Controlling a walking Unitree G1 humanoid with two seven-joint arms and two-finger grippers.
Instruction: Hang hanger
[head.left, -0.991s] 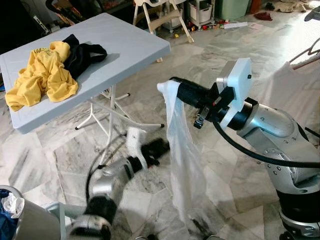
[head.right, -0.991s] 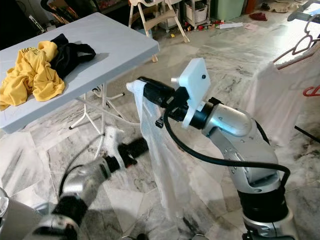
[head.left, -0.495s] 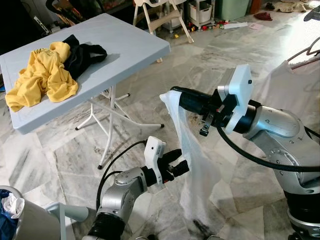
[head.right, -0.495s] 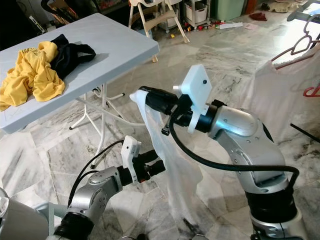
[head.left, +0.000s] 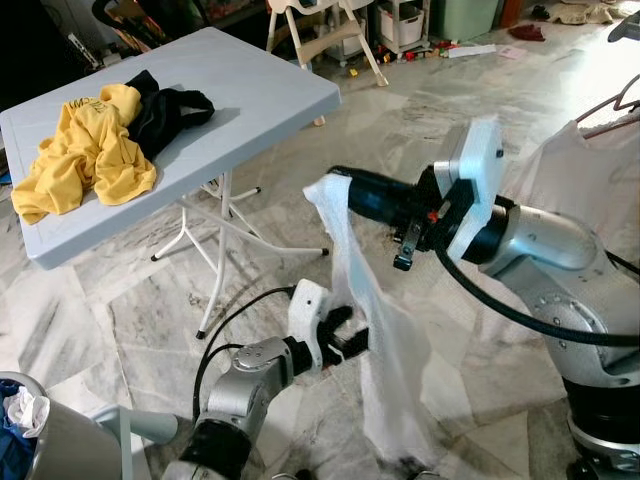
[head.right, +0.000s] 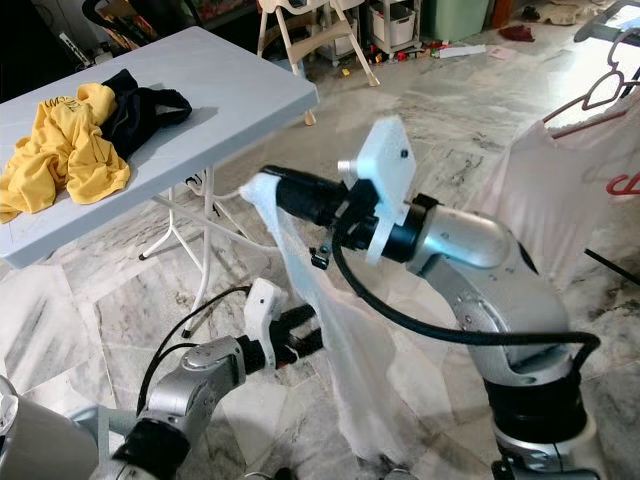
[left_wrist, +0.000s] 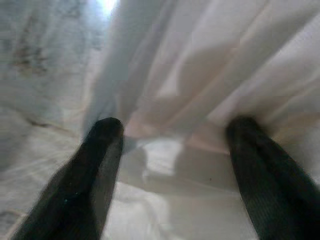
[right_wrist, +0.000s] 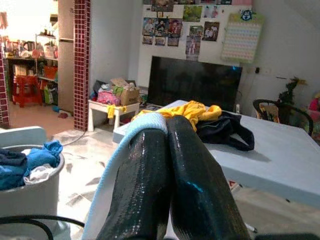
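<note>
The white garment (head.left: 393, 372) is hanging from one pinch in narrow, limp folds (head.left: 350, 252), so I expect it to spread out and sag between the robot's grippers when the robot pulls the garment's edge aside.
A thin white garment (head.left: 385, 350) hangs down to the floor from my right gripper (head.left: 335, 182), whose black fingers are shut on its top edge; the pinched cloth also shows at the fingertips (right_wrist: 150, 125). My left gripper (head.left: 350, 333) is low beside the hanging cloth, open, and its fingers (left_wrist: 102, 145) press into the white fabric (left_wrist: 200, 75). A brown hanger (head.right: 600, 95) carrying a white shirt (head.right: 560, 190) hangs at the far right, with a red hanger (head.right: 625, 183) beside it.
A white folding table (head.left: 260, 90) stands at the left with a yellow shirt (head.left: 85, 150) and a black garment (head.left: 170, 110) on it. A grey basket (head.left: 40, 440) of blue clothes is at the bottom left. A wooden high chair (head.left: 320, 30) stands behind on the marble floor.
My left arm has moved across and slightly down, and its open gripper now meets the hanging cloth. My right gripper has shifted slightly left, and the garment has swung.
</note>
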